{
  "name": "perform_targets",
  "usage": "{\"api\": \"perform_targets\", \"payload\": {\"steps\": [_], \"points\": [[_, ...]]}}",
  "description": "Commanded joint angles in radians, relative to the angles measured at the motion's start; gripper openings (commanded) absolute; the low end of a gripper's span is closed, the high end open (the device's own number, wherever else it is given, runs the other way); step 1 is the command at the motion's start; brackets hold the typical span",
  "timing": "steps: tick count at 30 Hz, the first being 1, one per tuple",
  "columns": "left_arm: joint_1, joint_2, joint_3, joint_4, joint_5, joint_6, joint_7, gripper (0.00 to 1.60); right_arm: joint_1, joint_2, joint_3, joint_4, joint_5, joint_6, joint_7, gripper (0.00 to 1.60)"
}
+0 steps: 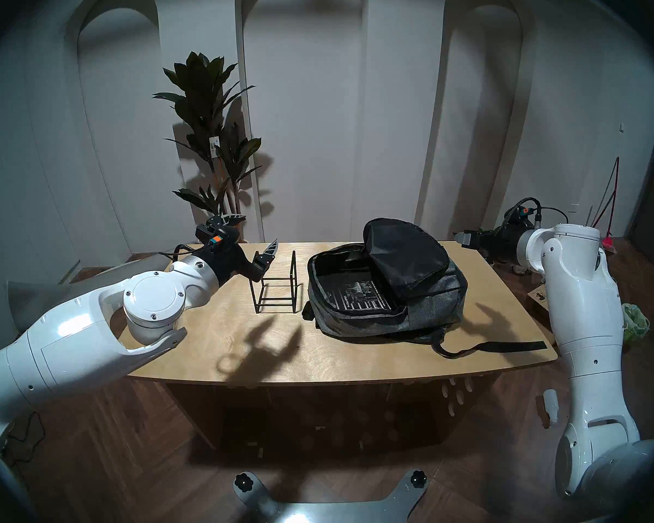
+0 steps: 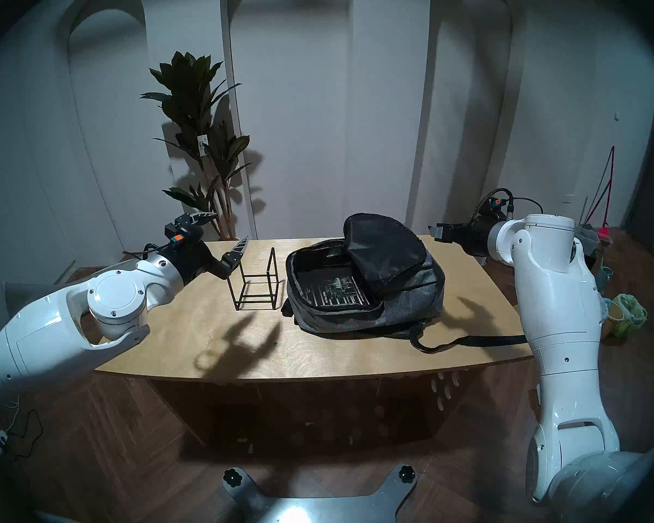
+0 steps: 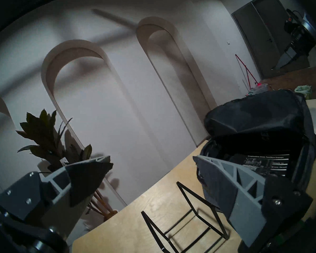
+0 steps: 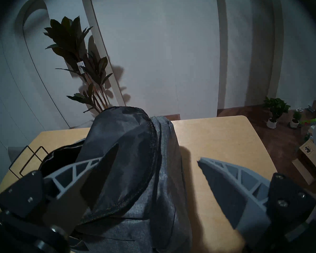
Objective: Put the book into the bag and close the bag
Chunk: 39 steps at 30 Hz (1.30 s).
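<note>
The black-lined flap (image 1: 407,257) is still joined to the grey bag by its fold (image 1: 386,284), so I expect it to swing across and lie flat on top of the book when I pull it over.
The grey bag (image 1: 435,303) lies flat on the wooden table (image 1: 212,341), right of centre. It is unzipped, with its black-lined flap (image 1: 404,258) folded back. The black striped book (image 1: 359,297) lies flat inside the open compartment and also shows in the left wrist view (image 3: 270,165). My left gripper (image 1: 258,232) is open and empty, above the table's far left, left of the bag. My right gripper (image 4: 158,152) is open and empty, hovering to the right of the bag without touching it.
A black wire-frame stand (image 1: 276,288) sits just left of the bag. A black strap (image 1: 499,346) trails to the table's front right edge. A tall plant (image 1: 212,141) stands behind the table's far left. Boxes and small pots (image 4: 274,117) are on the floor at right.
</note>
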<state>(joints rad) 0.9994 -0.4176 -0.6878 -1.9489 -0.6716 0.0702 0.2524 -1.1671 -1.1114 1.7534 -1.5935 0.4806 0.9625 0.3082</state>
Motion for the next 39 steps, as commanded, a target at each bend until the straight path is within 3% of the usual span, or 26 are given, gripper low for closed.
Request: {"api": "perform_targets", "payload": {"steps": [1, 11, 22, 39], "points": [[-0.046, 0.04, -0.036, -0.025, -0.069, 0.041, -0.085, 1.6, 0.033, -0.032, 0.006, 0.004, 0.04, -0.003, -0.033, 1.6], [-0.07, 0.056, -0.058, -0.026, -0.172, 0.127, -0.196, 1.6, 0.034, -0.078, 0.001, 0.032, 0.093, -0.003, -0.107, 1.6], [-0.094, 0.054, -0.074, -0.019, -0.235, 0.215, -0.257, 1.6, 0.041, -0.125, -0.013, 0.052, 0.156, -0.003, -0.211, 1.6], [-0.075, 0.013, -0.126, 0.03, -0.377, 0.165, -0.207, 1.6, 0.066, -0.165, -0.054, 0.081, 0.279, -0.003, -0.389, 1.6]]}}
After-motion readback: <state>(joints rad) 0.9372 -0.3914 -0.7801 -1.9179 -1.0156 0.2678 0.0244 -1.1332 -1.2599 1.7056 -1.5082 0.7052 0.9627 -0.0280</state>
